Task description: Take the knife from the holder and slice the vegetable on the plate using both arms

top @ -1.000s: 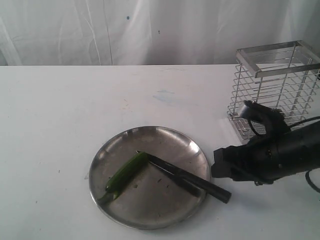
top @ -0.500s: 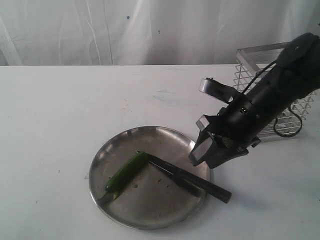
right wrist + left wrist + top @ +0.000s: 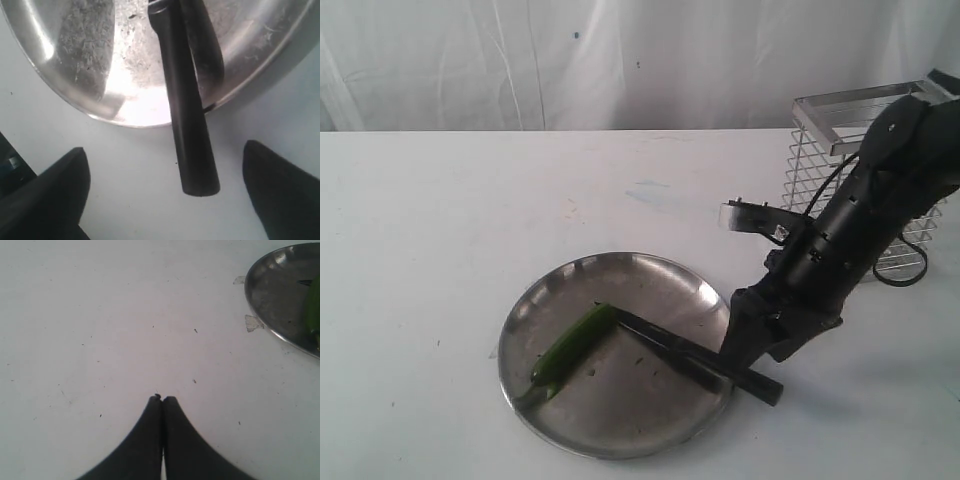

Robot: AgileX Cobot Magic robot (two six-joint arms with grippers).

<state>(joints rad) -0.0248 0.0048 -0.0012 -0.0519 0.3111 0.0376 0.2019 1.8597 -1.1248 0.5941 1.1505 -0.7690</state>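
Note:
I should keep lowering my right gripper until its open fingers straddle the knife's handle (image 3: pixel 757 385), then close, since the handle sticks out past the plate's rim (image 3: pixel 728 385) in line with them.
The green vegetable (image 3: pixel 575 345) lies on the steel plate (image 3: pixel 620 415), and the dark knife (image 3: pixel 695 360) lies beside it, tip against the pod. The knife's handle sticks out over the plate's rim onto the table. My right gripper (image 3: pixel 752 350) hangs open just above the handle's end; in the right wrist view the handle (image 3: pixel 192 145) lies between the spread fingers of the gripper (image 3: pixel 164 147), untouched. My left gripper (image 3: pixel 162 399) is shut and empty over bare table, with the plate (image 3: pixel 275 295) and vegetable (image 3: pixel 314 305) off to one side. The exterior view does not show it.
The chrome wire holder (image 3: pixel 865 180) stands at the back right, behind the right arm, with no knife in it. A white curtain closes the back of the white table (image 3: pixel 470 200). Small bits of tape (image 3: pixel 252 322) sit by the plate's rim.
The right arm rose from low at the table's right edge, swung in front of the holder, then came down over the knife handle. Knife, vegetable and plate have not moved.

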